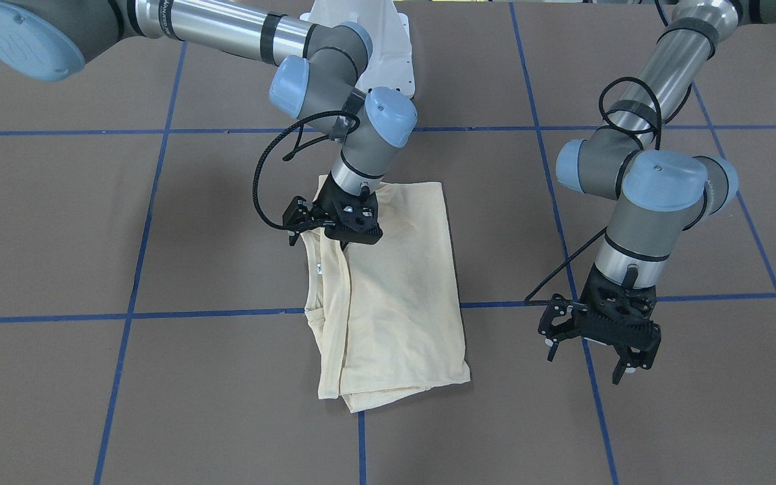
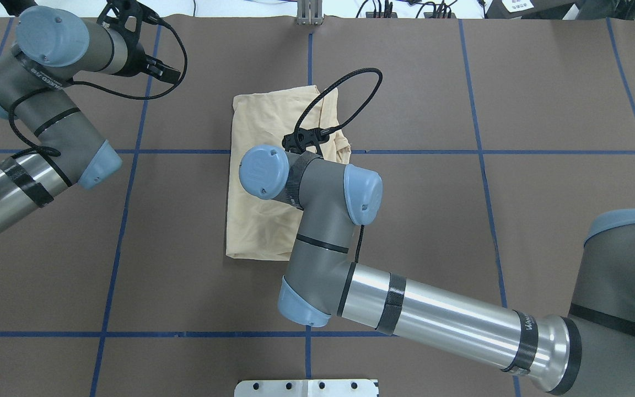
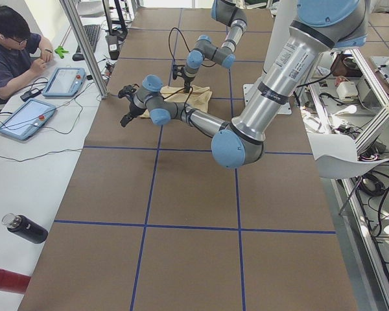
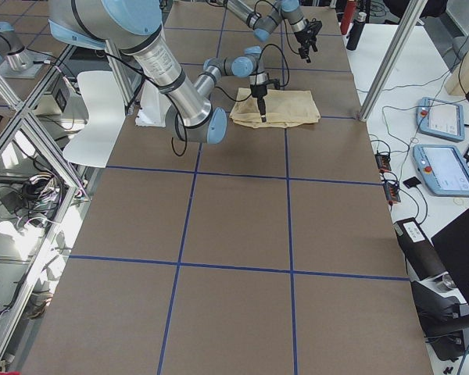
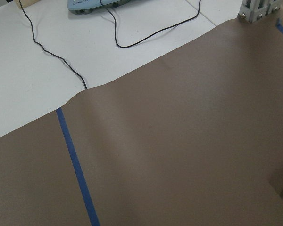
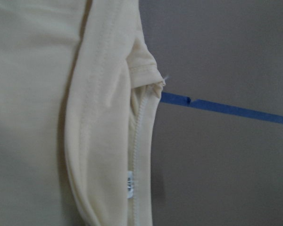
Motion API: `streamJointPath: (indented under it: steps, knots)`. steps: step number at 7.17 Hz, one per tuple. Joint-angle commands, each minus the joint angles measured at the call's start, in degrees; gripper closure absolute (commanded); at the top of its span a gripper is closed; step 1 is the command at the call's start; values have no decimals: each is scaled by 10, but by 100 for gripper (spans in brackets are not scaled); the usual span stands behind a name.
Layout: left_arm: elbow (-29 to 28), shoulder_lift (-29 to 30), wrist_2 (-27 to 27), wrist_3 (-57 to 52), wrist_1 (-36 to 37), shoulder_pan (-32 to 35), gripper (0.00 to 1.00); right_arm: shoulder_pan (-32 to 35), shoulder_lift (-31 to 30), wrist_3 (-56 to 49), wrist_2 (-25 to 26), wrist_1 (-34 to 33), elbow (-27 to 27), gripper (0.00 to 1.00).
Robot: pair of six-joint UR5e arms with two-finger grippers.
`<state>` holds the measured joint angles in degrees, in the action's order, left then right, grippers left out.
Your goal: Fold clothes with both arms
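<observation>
I can see that the T-shirt's upper layer lies doubled back (image 1: 336, 323) short of the neckline, so next my right gripper pulls it out flat over the neckline edge (image 1: 313, 283) before folding any further.
The pale cream-yellow T-shirt (image 1: 395, 289) lies folded into a rectangle at mid-table, plain side up, with its neckline and white label (image 1: 318, 270) along one edge. It also shows in the overhead view (image 2: 262, 121) and fills the left half of the right wrist view (image 6: 37, 117). My right gripper (image 1: 342, 244) points down at a slant at the shirt's corner by the neckline. Its fingers are wide apart just above the fabric, and its own body partly hides the tips. In the overhead view my right wrist hides part of the shirt. My left gripper (image 1: 634, 374) is open and empty, above bare table well clear of the shirt.
Brown table cover with blue tape lines (image 1: 226, 313). The white pedestal (image 1: 374, 40) stands behind the shirt. Beyond the far table edge is a white desk with tablets (image 3: 65, 81), cables and a seated operator (image 3: 13, 45). An aluminium post (image 3: 84, 45) stands there, with bottles (image 3: 26, 228) beside the table.
</observation>
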<state>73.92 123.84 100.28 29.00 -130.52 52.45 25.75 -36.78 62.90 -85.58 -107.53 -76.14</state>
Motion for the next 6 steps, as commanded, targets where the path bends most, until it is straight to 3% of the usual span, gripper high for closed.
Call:
streamJointPath:
  steps: [1,2,3,5,6]
  knots:
    - [1,0,0,0,0,0,0,22,-114,-54,1,-1,-97,0]
    - [1,0,0,0,0,-1,0,34,-174,-83,1,-7,-172,0]
    - [1,0,0,0,0,0,0,34,-214,-85,1,-4,-209,0]
    - [3,0,1,3,1,-1,0,41,-202,-64,-6,10,-242,0]
    - [27,0,25,47,7,-2,0,43,-202,-9,-40,70,-261,0]
